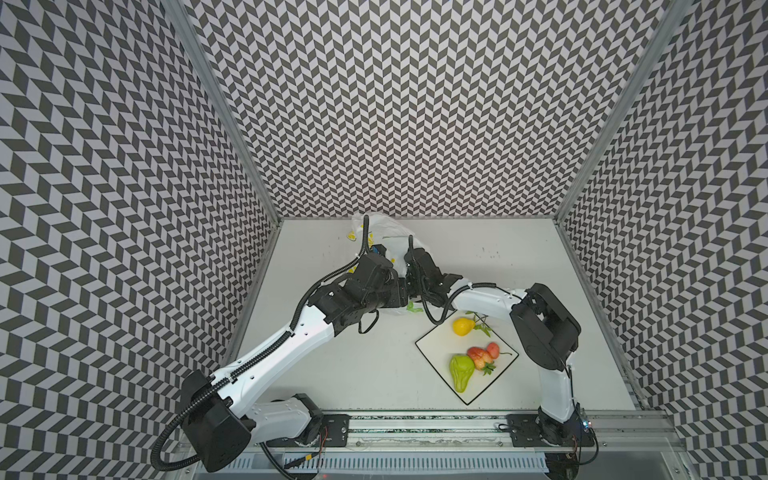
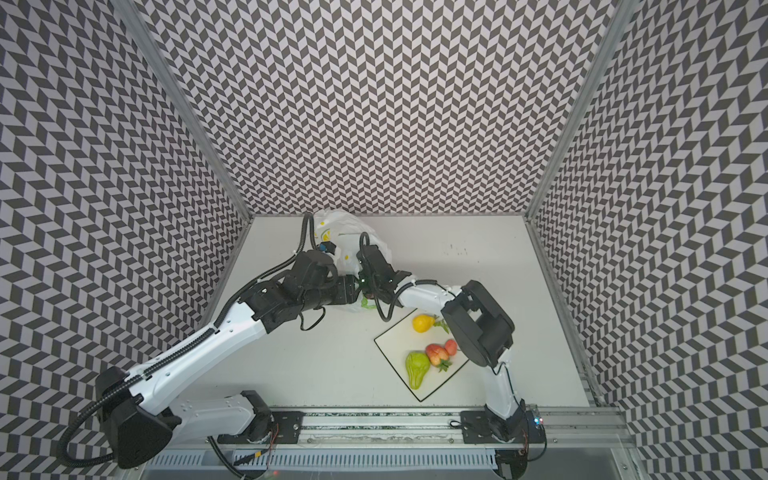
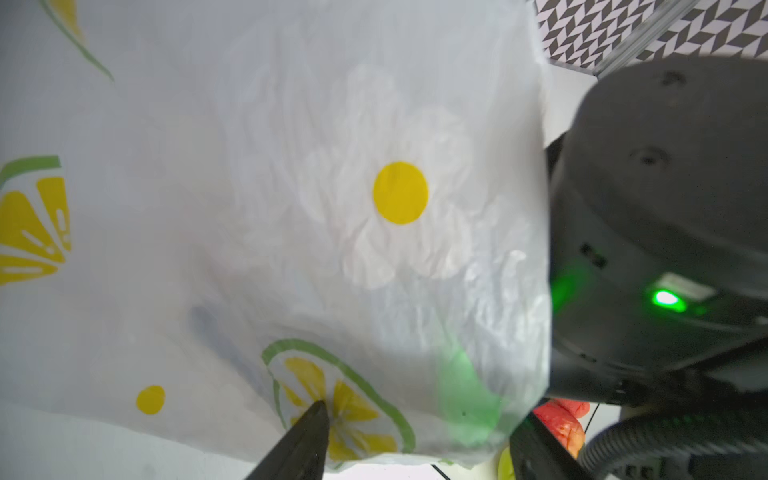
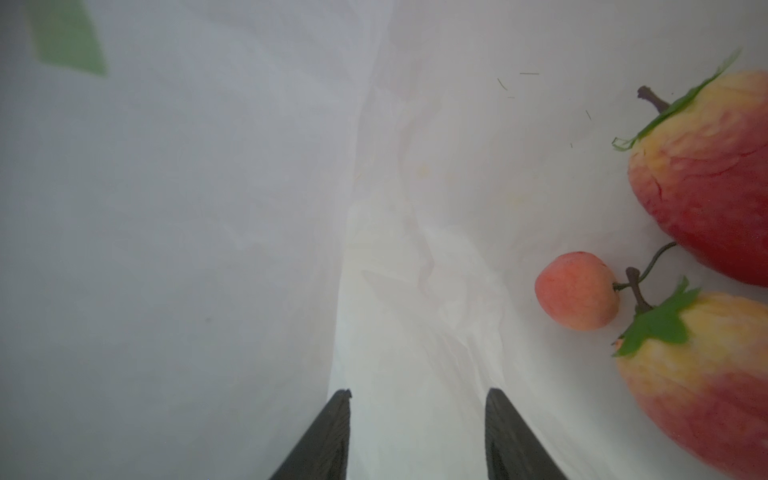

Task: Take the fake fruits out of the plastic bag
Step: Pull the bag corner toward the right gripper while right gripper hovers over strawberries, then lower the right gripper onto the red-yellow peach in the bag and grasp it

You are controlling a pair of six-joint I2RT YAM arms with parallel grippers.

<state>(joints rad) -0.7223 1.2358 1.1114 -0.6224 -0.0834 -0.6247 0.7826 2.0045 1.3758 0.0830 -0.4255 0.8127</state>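
The fruits are next to the plastic fold (image 4: 420,336) below the robot's right gripper, so the left gripper should first pull the bag's lower corner (image 3: 476,408) aside, and then the right gripper should take one fruit.
The plastic bag (image 1: 382,226) (image 2: 336,222) lies at the back of the table, its near end hidden under both black wrists. In the left wrist view the bag (image 3: 291,208) fills the left and middle, and the black right wrist the right side. My left gripper (image 3: 424,411) is open, with the bag's lower corner between its spread fingers. My right gripper (image 4: 417,399) is open over a white plastic fold, nothing between its fingers. Beside that fold lie two red-yellow fruits (image 4: 706,199) (image 4: 698,382) and a small cherry (image 4: 577,291). I cannot tell whether bag film lies under them.
A square black-rimmed plate (image 1: 432,349) (image 2: 390,345) sits near the right arm. On it are a yellow lemon (image 1: 462,326), a green pear (image 1: 460,372) and red fruits (image 1: 480,357). Patterned walls close in three sides. A metal rail (image 1: 415,428) runs along the front.
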